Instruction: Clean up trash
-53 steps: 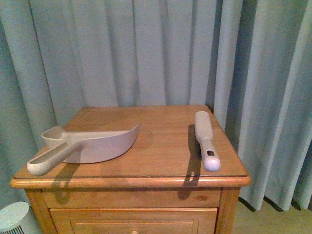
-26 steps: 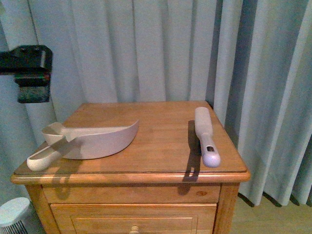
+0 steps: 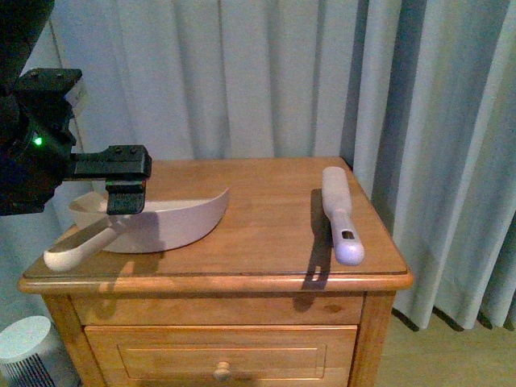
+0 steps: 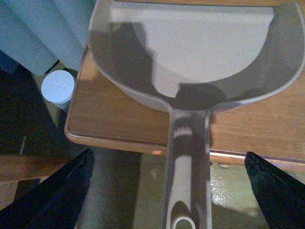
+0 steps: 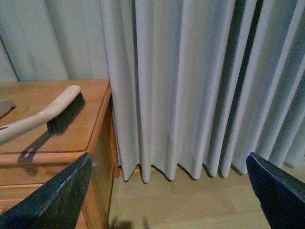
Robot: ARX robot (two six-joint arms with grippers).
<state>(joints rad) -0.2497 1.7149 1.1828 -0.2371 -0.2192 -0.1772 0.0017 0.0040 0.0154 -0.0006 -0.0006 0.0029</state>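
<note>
I expect the dustpan (image 3: 153, 219) to keep swept-in trash resting against a tall curved side (image 3: 171, 231) when I carry it, because that side goes around the dustpan's handle end.
No wad of trash shows in any view. A beige dustpan (image 3: 173, 222) lies on the left of the wooden nightstand (image 3: 266, 201), its handle (image 3: 76, 250) pointing over the front left corner. My left gripper (image 3: 121, 184) hovers open just above the handle's root. In the left wrist view the dustpan (image 4: 200, 52) fills the top, and its handle runs between the wide-apart fingertips (image 4: 57, 195) of the left gripper (image 4: 169, 191). A beige hand brush (image 3: 340, 214) lies on the right side. My right gripper (image 5: 167, 195) is open and empty beside the nightstand, above the floor, with the brush (image 5: 52, 112) off to one side.
Grey-blue curtains (image 3: 266, 81) hang close behind and to the right of the nightstand. A white round device (image 3: 28, 347) stands on the floor at its left front corner, also in the left wrist view (image 4: 58, 87). A drawer with a knob (image 3: 222, 369) is below the top.
My left arm has come into view from the left and moved right and down to above the dustpan's handle. The dustpan and brush lie as before.
</note>
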